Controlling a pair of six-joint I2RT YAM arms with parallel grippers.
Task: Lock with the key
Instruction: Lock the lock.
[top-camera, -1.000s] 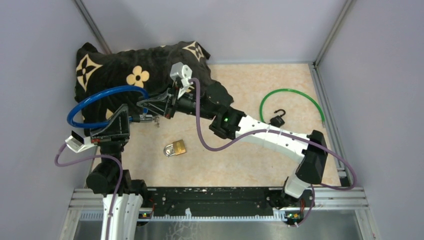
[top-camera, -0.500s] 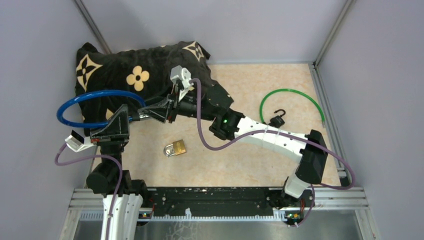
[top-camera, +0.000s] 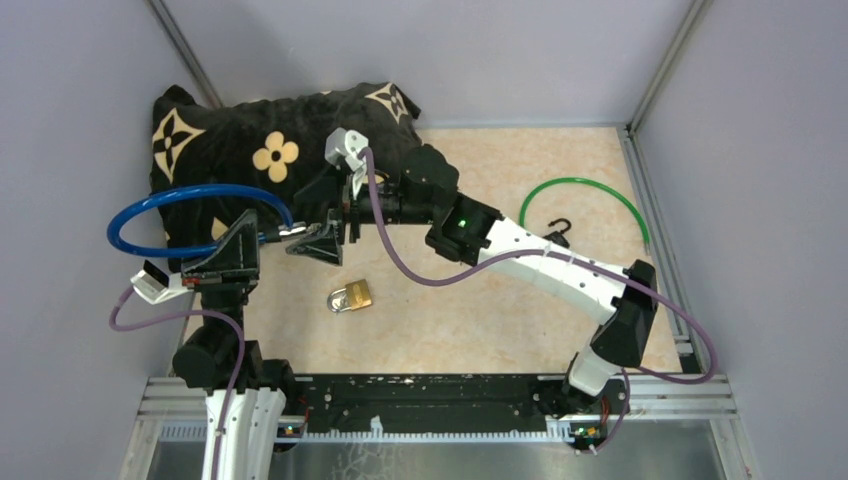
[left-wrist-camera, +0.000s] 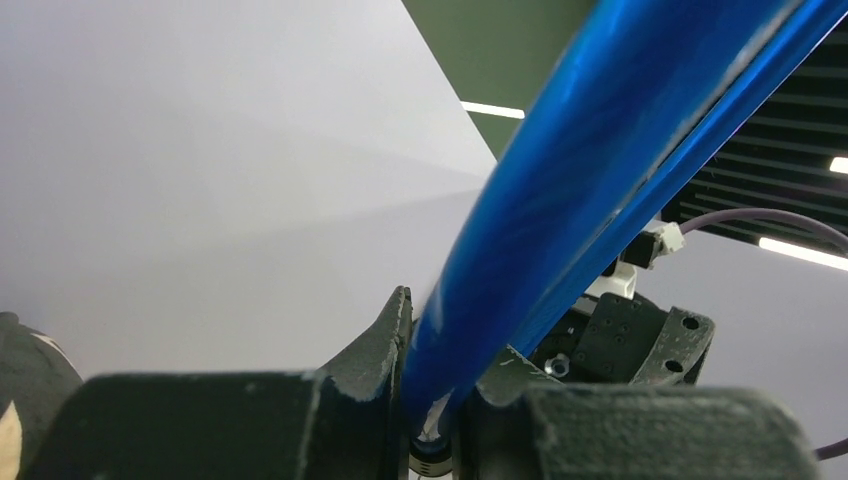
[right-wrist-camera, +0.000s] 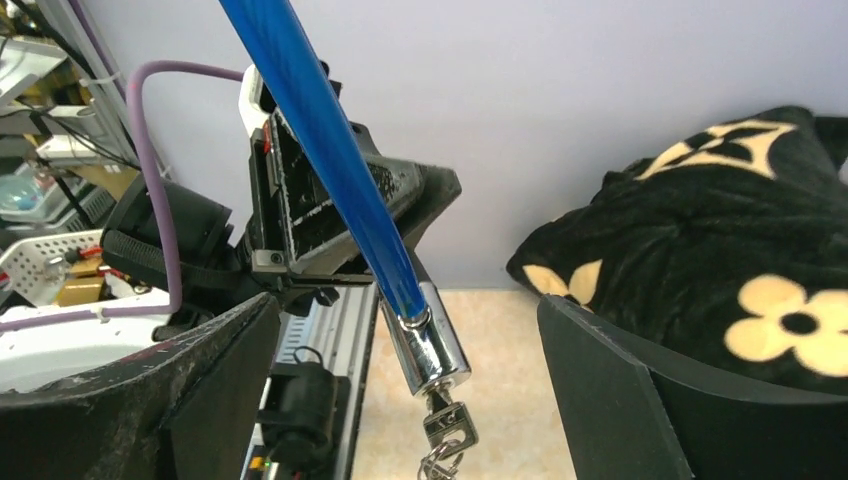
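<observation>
The key in the chrome lock stands with its flat face across my right gripper's opening. I should swing my right gripper sideways around the lock and pinch both faces of the key.
A blue cable lock loops out to the left over the blanket. My left gripper is shut on the cable just behind its chrome barrel. In the left wrist view the blue cable rises from between the closed fingers of the left gripper. The right wrist view shows the chrome barrel with a small silver key in its end and a key ring hanging below. My right gripper stands open on either side of the barrel, touching neither it nor the key.
A brass padlock lies on the beige tabletop in front of the grippers. A green cable with a black lock lies at the right. A black flower-patterned blanket fills the back left corner. Grey walls close in the sides.
My right gripper has opened wide and let go of the end of the blue cable by the barrel. Its wrist has barely shifted, and the blue loop has swung a little left.
</observation>
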